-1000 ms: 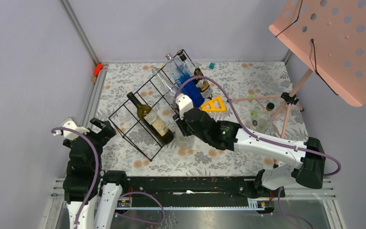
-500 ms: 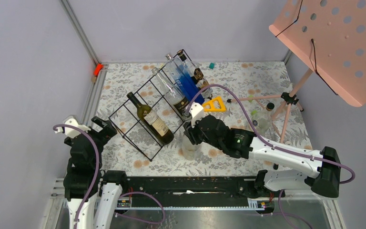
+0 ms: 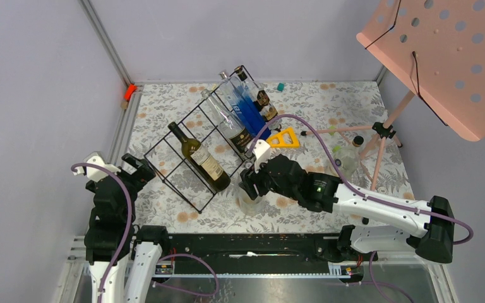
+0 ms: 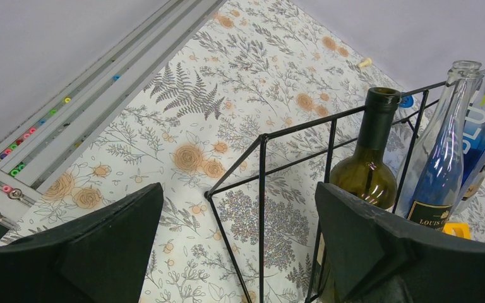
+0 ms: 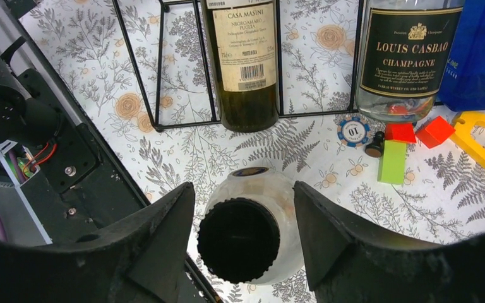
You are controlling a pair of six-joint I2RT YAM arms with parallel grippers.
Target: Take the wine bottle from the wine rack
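Next, I move the clear bottle over beside the pink music stand (image 3: 319, 153) with my right gripper first, because the clear bottle stands close in front of the wine bottle's base (image 5: 250, 121).
A dark green wine bottle (image 3: 201, 159) (image 4: 365, 170) (image 5: 245, 63) lies on the black wire wine rack (image 3: 172, 183) (image 4: 262, 208) (image 5: 278, 63), neck towards the back left. A clear bottle with a black cap (image 3: 251, 197) (image 5: 271, 196) stands upright on the floral table just in front of the rack. My right gripper (image 3: 251, 188) (image 5: 243, 208) is above it, open, one finger on each side with a gap to each. By the rack's left corner my left gripper (image 3: 137, 170) (image 4: 240, 214) is open and holds nothing.
A champagne bottle (image 5: 407, 57), a blue bottle and another clear bottle (image 3: 246, 107) lie on the rack's right part. A poker chip (image 5: 354, 131), red blocks (image 5: 434, 131), a green block (image 5: 393, 161) and a yellow triangle (image 3: 283, 138) lie nearby. A pink music stand (image 3: 448, 57) rises at the right.
My right gripper carried the clear bottle down towards the near edge of the table, then its jaws widened off it. The left arm has barely moved.
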